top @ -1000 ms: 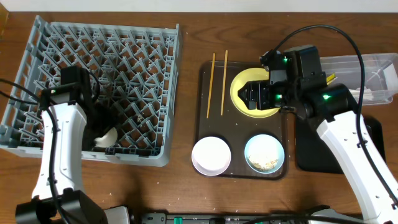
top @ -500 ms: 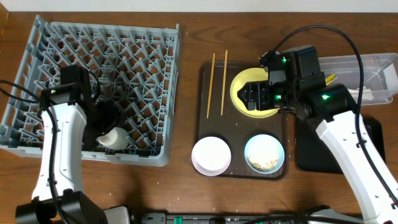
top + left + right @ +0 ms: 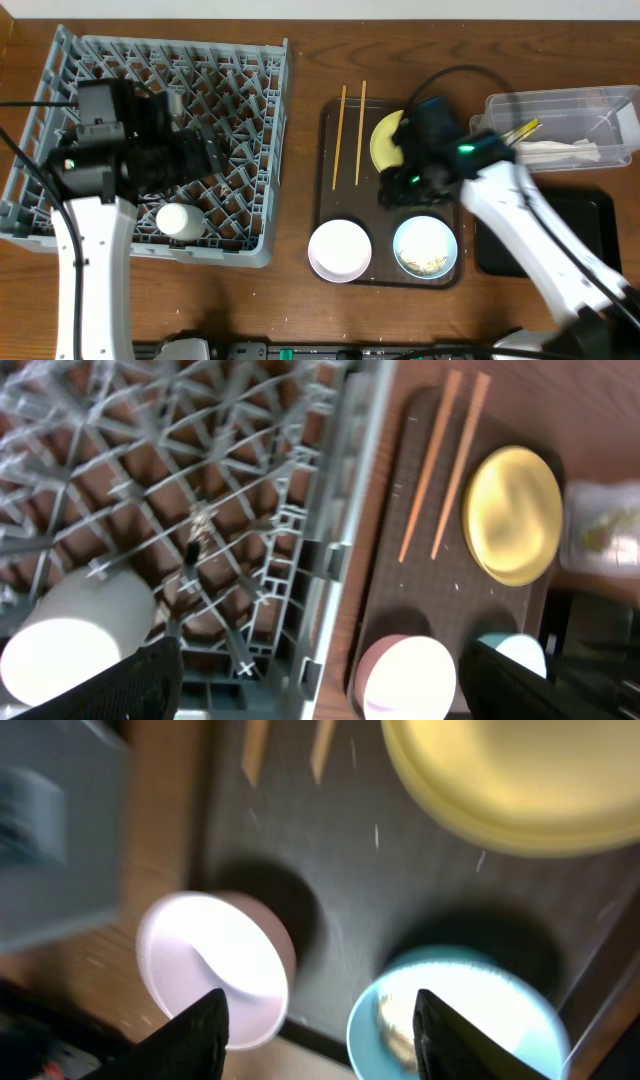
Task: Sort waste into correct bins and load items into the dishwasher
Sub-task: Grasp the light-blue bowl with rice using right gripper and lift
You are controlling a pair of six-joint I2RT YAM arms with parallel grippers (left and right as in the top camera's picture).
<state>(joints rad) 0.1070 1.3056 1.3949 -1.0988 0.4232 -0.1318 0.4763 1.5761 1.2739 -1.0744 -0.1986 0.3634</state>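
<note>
The light blue bowl has rice scraps (image 3: pixel 427 263) in it, so the robot's left gripper should hold off while its right gripper tips them out into the black tray before the bowl is loaded.
The grey dish rack (image 3: pixel 150 60) fills the left. My left gripper (image 3: pixel 205 150) hovers open and empty above it; its wrist view (image 3: pixel 320 695) looks down on the rack's right edge (image 3: pixel 330 540). Two chopsticks (image 3: pixel 350 135), the yellow plate (image 3: pixel 383 140), the white bowl (image 3: pixel 340 250) and the light blue bowl (image 3: pixel 425 247) with rice scraps (image 3: pixel 395 1025) lie on the brown tray (image 3: pixel 330 190). My right gripper (image 3: pixel 400 185) is open and empty above the tray, between the two bowls (image 3: pixel 320 1040). The clear tub (image 3: pixel 560 105) holds the wrapper (image 3: pixel 525 128) and the napkin (image 3: pixel 570 152).
A white cup-like vessel (image 3: pixel 175 218) lies in the rack's front part, also in the left wrist view (image 3: pixel 70 640). The shallow black tray (image 3: pixel 590 230) sits at the right, in front of the clear tub. Bare wooden table (image 3: pixel 300 150) runs between rack and brown tray.
My left gripper has drawn back up and to the right, leaving the white vessel lying in the rack. My right arm has swung from over the yellow plate down towards the two bowls.
</note>
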